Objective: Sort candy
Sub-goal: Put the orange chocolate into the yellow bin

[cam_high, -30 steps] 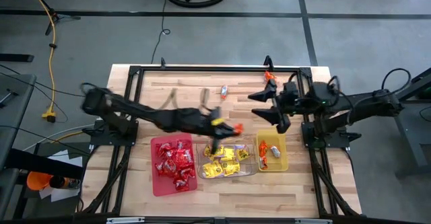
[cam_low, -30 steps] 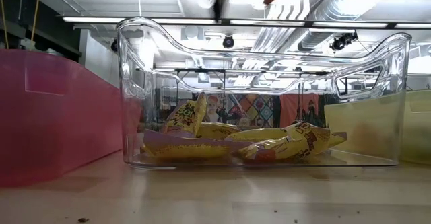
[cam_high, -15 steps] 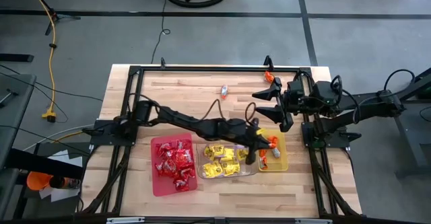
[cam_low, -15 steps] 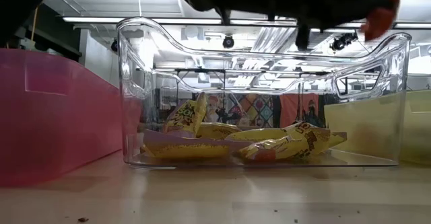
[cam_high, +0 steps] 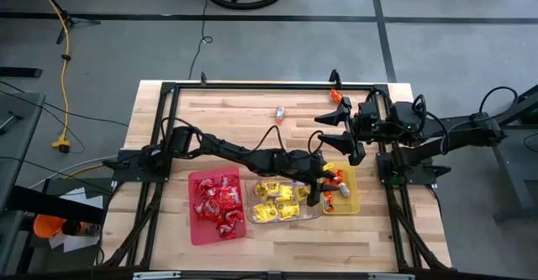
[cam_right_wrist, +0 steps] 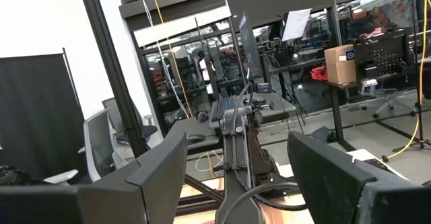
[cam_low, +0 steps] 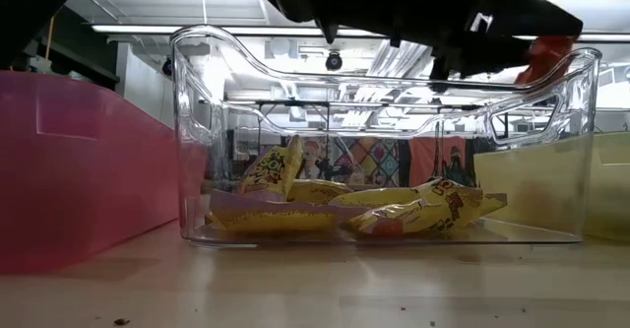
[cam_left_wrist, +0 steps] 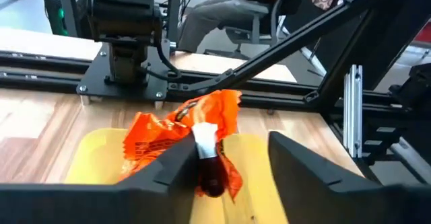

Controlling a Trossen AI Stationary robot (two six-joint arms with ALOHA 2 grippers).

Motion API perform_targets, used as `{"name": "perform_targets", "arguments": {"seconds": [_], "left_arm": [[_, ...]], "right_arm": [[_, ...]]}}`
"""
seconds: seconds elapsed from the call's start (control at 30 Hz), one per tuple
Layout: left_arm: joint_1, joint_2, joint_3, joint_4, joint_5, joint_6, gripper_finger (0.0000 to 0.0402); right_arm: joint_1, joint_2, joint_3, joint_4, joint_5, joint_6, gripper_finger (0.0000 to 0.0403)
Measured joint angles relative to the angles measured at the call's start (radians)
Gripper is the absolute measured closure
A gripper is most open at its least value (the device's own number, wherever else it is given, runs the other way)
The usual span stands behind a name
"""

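Note:
My right gripper is level and points past the orange candy (cam_high: 335, 96) by the far rail. Next, I pull the gripper back and turn it down onto the candy.
Above the yellow tray (cam_high: 351, 198), my left gripper (cam_high: 324, 182) stands open at the end of its arm, stretched across from the table's left. An orange candy (cam_left_wrist: 182, 126) sits between its fingers against one of them; in the low view this candy (cam_low: 547, 58) is level with the tray rims. Other orange candies (cam_high: 329, 199) lie in the yellow tray, yellow candies (cam_high: 279, 201) in the clear tray (cam_low: 384, 141), red candies (cam_high: 217, 203) in the red tray (cam_high: 195, 221). Two loose candies lie on the far table. My right gripper (cam_high: 343, 137) is open and raised at the far right. My left gripper has the orange candy's wrapper (cam_left_wrist: 202, 143) lying against the inner side of one finger (cam_left_wrist: 168, 173). The other finger (cam_left_wrist: 303, 163) stands clear of it. The fingers reach nearly level from the table's left. Whether the candy still clings to that finger or is falling, I cannot tell.
The three trays stand side by side near the table's front middle. A black metal frame (cam_high: 252, 87) runs around the table, with the right arm's base (cam_high: 403, 166) close beside the yellow tray. An orange candy lies by the far rail. Bare wood lies behind the trays.
My left gripper has swung from above the clear tray toward the table's right edge and down, stopping over the yellow tray. In the last half second its fingers have spread, and the orange candy shows lower in the low view.

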Motion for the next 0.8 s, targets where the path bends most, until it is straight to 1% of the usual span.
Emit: {"name": "perform_targets", "arguments": {"seconds": [0.1,0.2,0.23,0.3,0.37,0.43,0.5,0.6,0.7,0.8], "left_arm": [[0.0,0.0,0.009,-0.02,0.005,-0.013,0.0211],[0.0,0.0,0.044,-0.079,0.061,-0.023,0.0192],[0.0,0.0,0.058,-0.111,0.073,-0.004,0.0188],[-0.006,0.0,0.086,-0.188,0.059,0.088,0.0184],[-0.016,0.0,0.105,-0.243,0.006,0.2,0.0182],[-0.022,0.0,0.106,-0.263,-0.054,0.256,0.0182],[-0.024,0.0,0.106,-0.286,-0.086,0.251,0.0182],[-0.021,0.0,0.105,-0.322,-0.096,0.216,0.0182],[-0.022,0.0,0.105,-0.359,-0.095,0.219,0.0182],[-0.024,0.0,0.105,-0.354,-0.096,0.239,0.0182]], "right_arm": [[0.0,0.0,0.0,0.0,-0.002,0.0,0.0151],[0.0,0.0,0.0,0.0,-0.002,0.001,0.0151],[0.0,0.0,0.0,-0.002,-0.002,0.011,0.0151],[0.0,0.0,0.0,-0.031,-0.002,0.055,0.0151],[0.0,0.0,0.0,-0.111,-0.002,0.115,0.0151],[0.002,-0.001,0.0,-0.222,-0.013,0.178,0.0151],[0.009,-0.002,0.0,-0.34,-0.05,0.244,0.0151],[0.017,-0.008,0.0,-0.491,-0.096,0.31,0.0151],[0.031,-0.022,0.0,-0.574,-0.114,0.35,0.0151],[0.042,-0.051,0.0,-0.613,-0.121,0.359,0.0151]]}}
